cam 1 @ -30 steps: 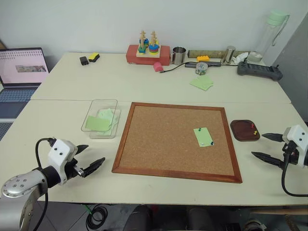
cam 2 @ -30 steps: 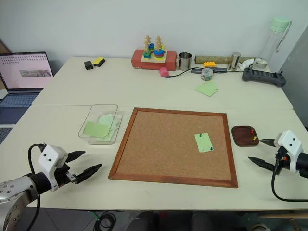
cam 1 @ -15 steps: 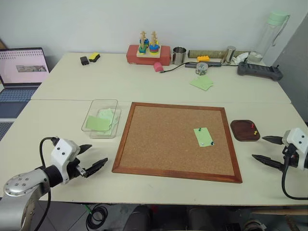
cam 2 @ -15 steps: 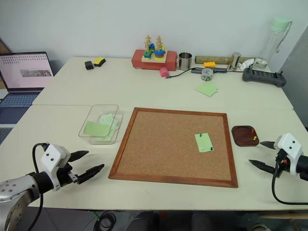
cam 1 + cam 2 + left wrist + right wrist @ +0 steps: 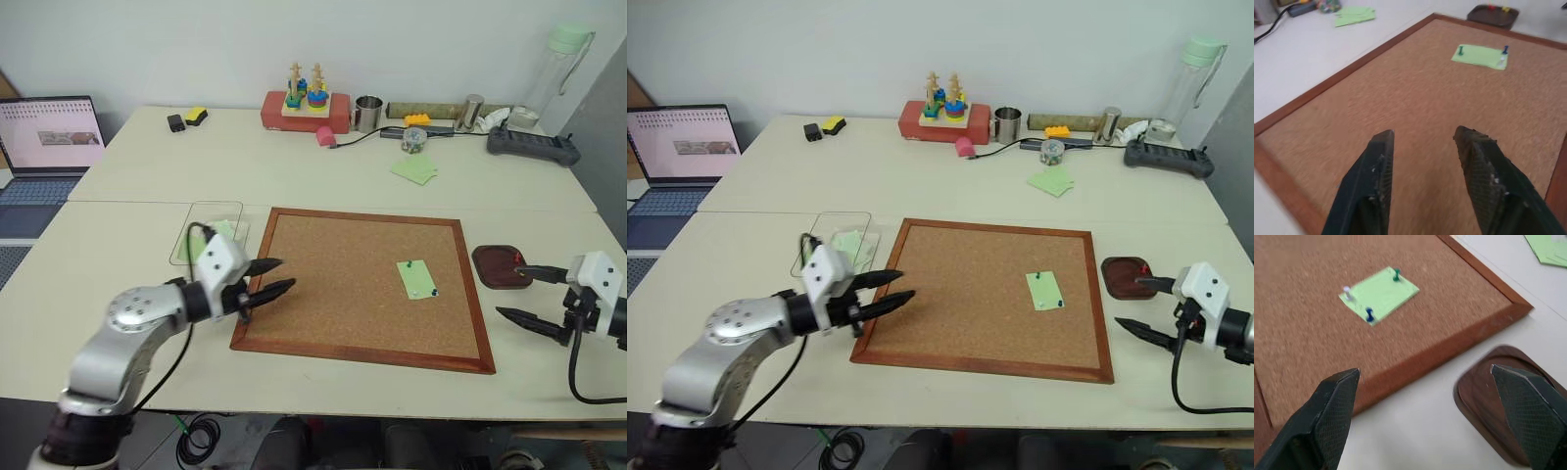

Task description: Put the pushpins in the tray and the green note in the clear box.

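Observation:
The green note (image 5: 418, 279) is also held by the blue and pale pushpins (image 5: 435, 293), so it should stay in place on the cork board when the robot pulls the green pushpin.
The green note (image 5: 414, 278) lies on the right part of the cork board (image 5: 343, 294). It is held by a green pushpin (image 5: 1396, 274), a blue pushpin (image 5: 1369, 316) and a pale pushpin (image 5: 1347, 293). The dark tray (image 5: 490, 262) sits just right of the board with a red pushpin (image 5: 1491, 7) and a yellow pushpin (image 5: 1506, 8) in it. My right gripper (image 5: 509, 290) is open beside the tray, one finger over its near rim. My left gripper (image 5: 284, 274) hovers over the board's left edge, fingers apart and holding nothing. The clear box (image 5: 206, 206), with green notes inside, is partly behind my left arm.
More loose green notes (image 5: 411, 168) lie on the far table. A toy block (image 5: 302, 108), a metal cup (image 5: 367, 113), a bottle (image 5: 556, 64) and a black controller (image 5: 529, 145) line the back edge. A laptop (image 5: 49, 137) stands at the far left.
My left arm swung right and up from the table's front left to the board's left edge, and its fingers narrowed. My right gripper shifted a little left toward the tray.

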{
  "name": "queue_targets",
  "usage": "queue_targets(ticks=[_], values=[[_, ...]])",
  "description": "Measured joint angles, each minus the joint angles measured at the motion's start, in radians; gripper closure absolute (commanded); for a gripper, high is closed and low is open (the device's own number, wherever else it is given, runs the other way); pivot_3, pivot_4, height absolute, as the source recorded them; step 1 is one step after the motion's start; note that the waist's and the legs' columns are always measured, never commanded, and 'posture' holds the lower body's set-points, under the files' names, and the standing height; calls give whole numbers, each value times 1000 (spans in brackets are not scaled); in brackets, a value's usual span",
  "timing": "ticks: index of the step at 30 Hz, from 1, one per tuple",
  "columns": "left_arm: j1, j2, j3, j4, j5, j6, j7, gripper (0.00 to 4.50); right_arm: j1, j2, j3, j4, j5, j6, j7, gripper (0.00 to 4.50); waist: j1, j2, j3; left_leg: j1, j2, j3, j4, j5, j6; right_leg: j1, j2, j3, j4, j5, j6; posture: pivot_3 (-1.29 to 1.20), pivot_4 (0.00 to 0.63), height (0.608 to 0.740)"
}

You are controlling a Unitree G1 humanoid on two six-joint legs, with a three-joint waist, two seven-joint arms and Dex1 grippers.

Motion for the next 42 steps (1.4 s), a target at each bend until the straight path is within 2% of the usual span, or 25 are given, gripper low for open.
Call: queue_targets(ticks=[1, 7, 16, 23, 31, 34, 39, 42], values=[[-20, -19, -17, 18, 10, -1, 9, 3331, -2, 2, 2, -14, 3, 13, -8, 0, 0, 0, 0, 0, 0, 0, 0, 0, 0, 0, 0, 0, 0, 0, 0, 0, 150, 740], [-85, -147, -138, 168, 80, -54, 28, 4446, -80, 48, 45, -93, 47, 110, -64, 0, -3, 0, 0, 0, 0, 1, 0, 0, 0, 0, 1, 0, 0, 0, 0, 0, 150, 740], [-181, -324, -218, 525, 205, -273, 51, 4446, -263, 131, 207, -48, 29, 180, -115, 0, -1, -1, 0, 0, 0, 1, 1, 0, 0, -1, 0, 0, 0, 1, 1, 0, 150, 740], [-193, -355, -215, 598, 234, -360, 51, 4446, -409, 189, 329, 125, -66, 154, -116, 0, 0, 0, -1, 1, -1, 1, 2, 0, 0, 0, 0, 0, 1, 1, 1, 0, 150, 740], [-191, -361, -212, 607, 241, -374, 50, 4446, -544, 268, 439, 397, -182, 5, -74, 0, -1, 1, -1, 1, -1, 0, 2, 1, -1, 0, 0, 0, 1, 2, 1, 0, 150, 740], [-191, -361, -211, 605, 241, -373, 50, 4500, -575, 284, 441, 456, -204, -39, -64, 491, -1, 1, -2, 1, -1, 0, 2, 1, -2, 0, 0, 0, 1, 2, 2, 0, 150, 740], [-186, -361, -210, 597, 243, -368, 53, 4500, -590, 302, 446, 516, -237, -102, -43, 1680, -1, 1, -2, 1, -1, 1, 2, 3, -3, 0, 0, 0, 1, 2, 2, 0, 150, 740], [-181, -361, -204, 589, 242, -356, 55, 4500, -590, 303, 449, 531, -240, -122, -27, 2237, -3, 2, -2, 1, -1, 1, 2, 3, -4, -1, 0, 1, 1, 2, 2, 0, 150, 740]])
